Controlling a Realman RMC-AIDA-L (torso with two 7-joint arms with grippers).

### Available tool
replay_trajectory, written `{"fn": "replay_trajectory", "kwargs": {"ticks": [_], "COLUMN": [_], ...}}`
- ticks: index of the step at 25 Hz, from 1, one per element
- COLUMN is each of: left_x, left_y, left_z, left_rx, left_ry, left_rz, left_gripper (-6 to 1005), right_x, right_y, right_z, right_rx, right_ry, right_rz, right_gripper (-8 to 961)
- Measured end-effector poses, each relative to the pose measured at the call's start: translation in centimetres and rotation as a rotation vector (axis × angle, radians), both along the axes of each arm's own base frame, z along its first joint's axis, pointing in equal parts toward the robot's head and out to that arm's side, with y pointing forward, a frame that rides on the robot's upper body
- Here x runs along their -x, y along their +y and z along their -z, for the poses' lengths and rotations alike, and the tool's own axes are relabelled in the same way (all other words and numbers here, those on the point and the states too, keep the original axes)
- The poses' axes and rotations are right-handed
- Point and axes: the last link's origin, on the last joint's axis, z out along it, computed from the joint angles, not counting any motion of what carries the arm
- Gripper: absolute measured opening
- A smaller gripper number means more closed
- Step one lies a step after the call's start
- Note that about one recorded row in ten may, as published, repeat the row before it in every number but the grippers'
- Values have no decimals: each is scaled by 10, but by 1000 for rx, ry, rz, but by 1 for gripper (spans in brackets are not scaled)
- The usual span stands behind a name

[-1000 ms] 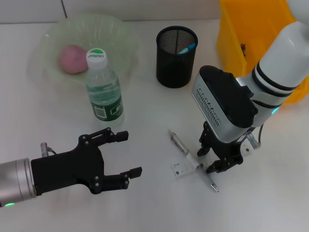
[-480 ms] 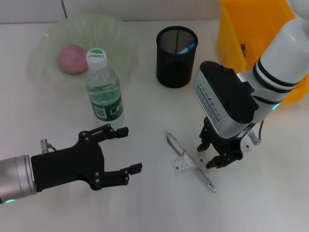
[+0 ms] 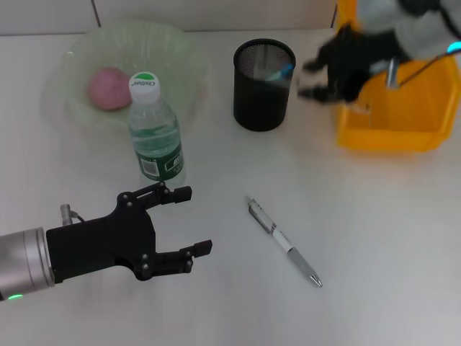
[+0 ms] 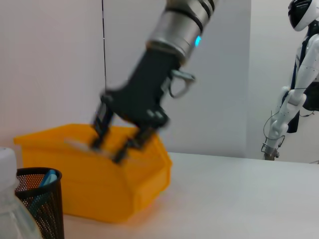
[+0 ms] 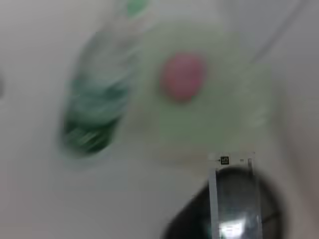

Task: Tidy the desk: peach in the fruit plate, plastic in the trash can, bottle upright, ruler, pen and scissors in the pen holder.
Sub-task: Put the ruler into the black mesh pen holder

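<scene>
The ruler [image 4: 79,145] lies almost level in the robot's right gripper, so the robot should lift its wrist and turn the ruler upright before lowering it into the pen holder's opening [image 3: 263,60].
My right gripper [image 3: 317,79] hangs blurred between the black mesh pen holder [image 3: 263,86] and the yellow trash can [image 3: 389,115], shut on a clear flat ruler [image 5: 232,194] with a small label. In the right wrist view the ruler shows over the holder's dark mouth. A grey pen [image 3: 284,243] lies on the desk. The bottle [image 3: 155,137] stands upright beside the fruit plate [image 3: 180,50], which holds the peach [image 3: 108,88]. My left gripper [image 3: 193,220] hovers open at the front left. Scissors and plastic are out of view.
A blue pen [image 3: 279,72] leans inside the pen holder. The left wrist view shows the right gripper [image 4: 112,149] over the yellow bin [image 4: 99,189], and a white humanoid robot [image 4: 299,74] standing far off by the wall.
My right gripper has lifted the clear ruler off the pen and swung up and back toward the pen holder. The pen shifted slightly on the desk. The left arm barely moved.
</scene>
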Motion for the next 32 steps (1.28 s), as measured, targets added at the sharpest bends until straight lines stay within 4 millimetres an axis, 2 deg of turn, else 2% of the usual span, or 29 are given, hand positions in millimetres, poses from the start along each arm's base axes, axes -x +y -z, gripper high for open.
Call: {"fn": "replay_trajectory", "kwargs": {"ticks": [2,3,4,5,9,12,14,16,18,19,20,22,27,32], "left_x": [0,0,0,0,-1,-2,-3,-4,-4,-5,-5,-6,-6,-6], "left_y": [0,0,0,0,2,3,4,5,5,5,5,5,5,4], "left_z": [0,0,0,0,-1,-1,-1,-1,-1,-1,0,1,2,2], "left_rx": [-3,-3,-4,-5,-3,-1,1,1,0,-1,-2,2,3,5], "left_ry": [0,0,0,0,-2,-3,-4,-4,-3,-2,-1,-1,-1,2], "left_rz": [1,1,1,1,6,10,13,14,16,18,21,25,26,27], "left_gripper": [846,846,846,846,846,846,846,846,846,846,846,846,846,846], "right_x": [5,5,10,10,14,11,0,-6,-17,-27,-27,-39,-49,-48], "right_y": [8,8,11,11,11,13,19,21,25,28,28,31,30,30], "right_z": [-18,-18,-30,-30,-40,-39,-29,-23,-9,4,4,20,38,48], "right_rx": [-134,-134,-219,-219,-283,-296,-308,-311,-324,-339,-339,-363,-404,-391], "right_ry": [160,160,330,330,620,702,841,879,937,967,967,981,989,993], "right_rz": [-5,-5,-26,-26,-50,-31,12,26,46,75,75,111,133,166], "right_gripper": [384,384,384,384,385,386,386,387,387,387,387,388,389,390]}}
